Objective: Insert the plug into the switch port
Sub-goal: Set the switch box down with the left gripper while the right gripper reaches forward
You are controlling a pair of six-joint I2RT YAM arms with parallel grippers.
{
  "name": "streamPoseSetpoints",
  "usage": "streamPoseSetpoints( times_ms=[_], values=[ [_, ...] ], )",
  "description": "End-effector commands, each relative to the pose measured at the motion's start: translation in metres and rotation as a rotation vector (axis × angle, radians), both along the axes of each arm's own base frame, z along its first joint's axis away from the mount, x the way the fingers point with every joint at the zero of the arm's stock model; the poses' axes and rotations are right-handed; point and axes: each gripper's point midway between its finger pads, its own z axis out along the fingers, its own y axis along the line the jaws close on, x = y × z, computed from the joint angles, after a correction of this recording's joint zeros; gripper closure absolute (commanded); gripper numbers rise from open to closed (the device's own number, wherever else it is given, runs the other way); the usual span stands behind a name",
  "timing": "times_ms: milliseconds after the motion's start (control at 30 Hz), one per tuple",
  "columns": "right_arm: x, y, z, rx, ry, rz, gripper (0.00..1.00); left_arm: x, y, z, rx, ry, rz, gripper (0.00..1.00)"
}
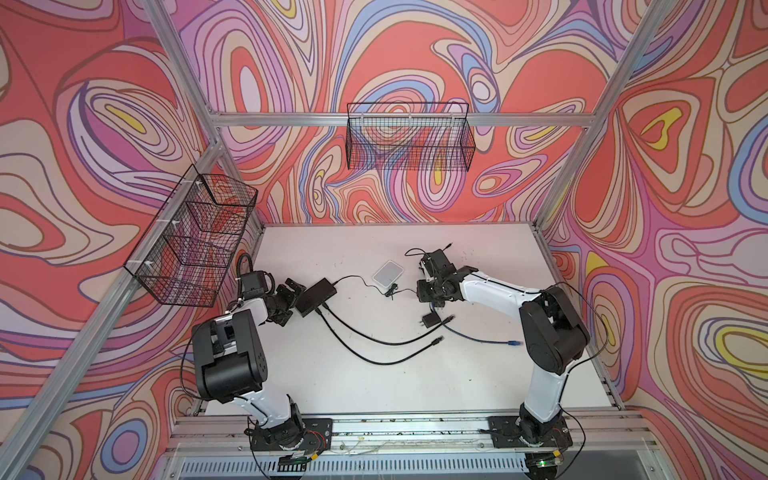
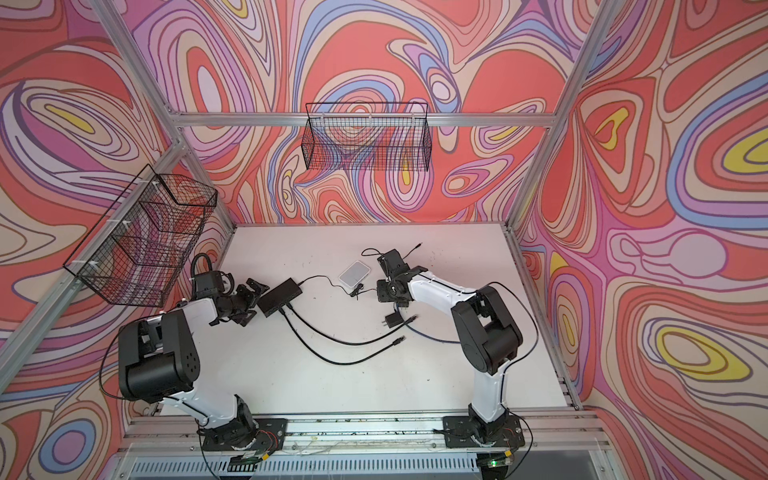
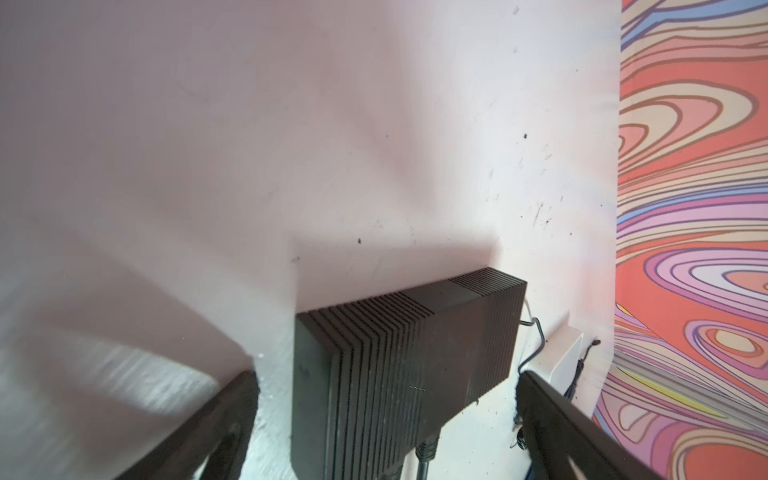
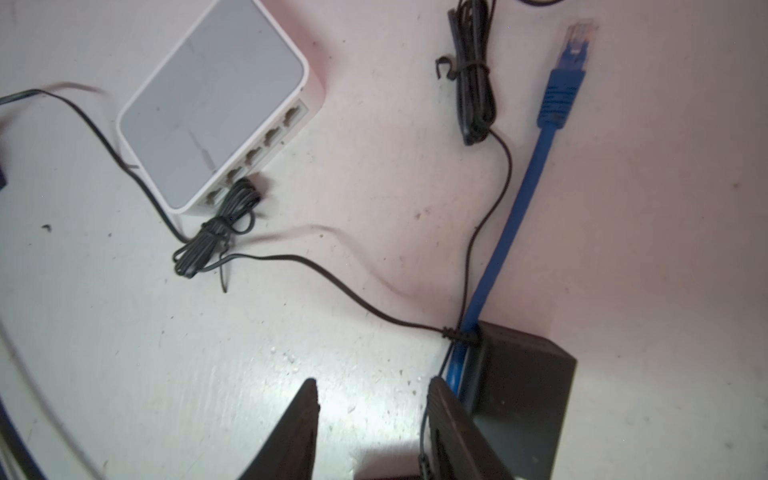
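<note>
I can see the black power adapter lying over the blue cable (image 4: 470, 342), so next my right gripper moves that adapter (image 4: 521, 392) out of the way before it brings the blue plug to the white switch.
A black ribbed switch (image 1: 316, 297) (image 2: 279, 297) (image 3: 415, 332) lies at the table's left, with two black cables in its near side. My left gripper (image 1: 293, 302) (image 2: 252, 302) (image 3: 386, 374) stands wide open around it, and neither finger touches it. A white switch (image 1: 388, 272) (image 2: 354, 274) (image 4: 216, 108) sits mid-table, its row of ports facing my right gripper (image 1: 433, 304) (image 2: 400, 305) (image 4: 373, 380). That gripper points down, part open over a thin black cord. A blue plug (image 4: 569, 66) lies loose beyond it, hidden under the arm in both top views.
A black power adapter (image 1: 430, 320) (image 4: 523, 395) lies beside the right fingers, over the blue cable. Free black cable ends (image 1: 435, 341) (image 1: 449, 319) and a second blue plug (image 1: 516, 343) lie nearer the front. Bundled cords (image 4: 208, 237) (image 4: 473, 83) trail around. Wire baskets (image 1: 195, 237) (image 1: 407, 137) hang on the walls.
</note>
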Motion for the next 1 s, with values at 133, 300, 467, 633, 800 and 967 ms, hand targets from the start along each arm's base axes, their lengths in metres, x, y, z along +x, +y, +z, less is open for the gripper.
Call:
streamPoseSetpoints(
  times_ms=[133,300,467,633,800,967],
  values=[
    [0.022,-0.014,0.0,-0.13,-0.035,-0.042,0.56,-0.023,0.012,0.002,0.077,0.096,0.037,0.0],
    [0.035,-0.024,-0.012,-0.207,-0.009,-0.065,0.56,-0.029,0.011,0.023,0.099,0.08,0.027,0.0],
    [0.048,-0.037,-0.023,-0.246,0.017,-0.098,0.58,-0.029,-0.006,0.05,0.11,0.034,-0.037,0.0],
    [0.056,-0.047,-0.037,-0.271,0.046,-0.11,0.61,-0.022,-0.054,0.073,0.192,-0.003,-0.204,0.0],
    [0.058,-0.056,-0.044,-0.31,0.056,-0.13,0.63,-0.005,-0.103,0.091,0.253,-0.073,-0.382,0.0],
    [0.059,-0.068,-0.057,-0.312,0.091,-0.149,0.86,0.011,-0.144,0.097,0.295,-0.124,-0.539,0.0]
  ],
)
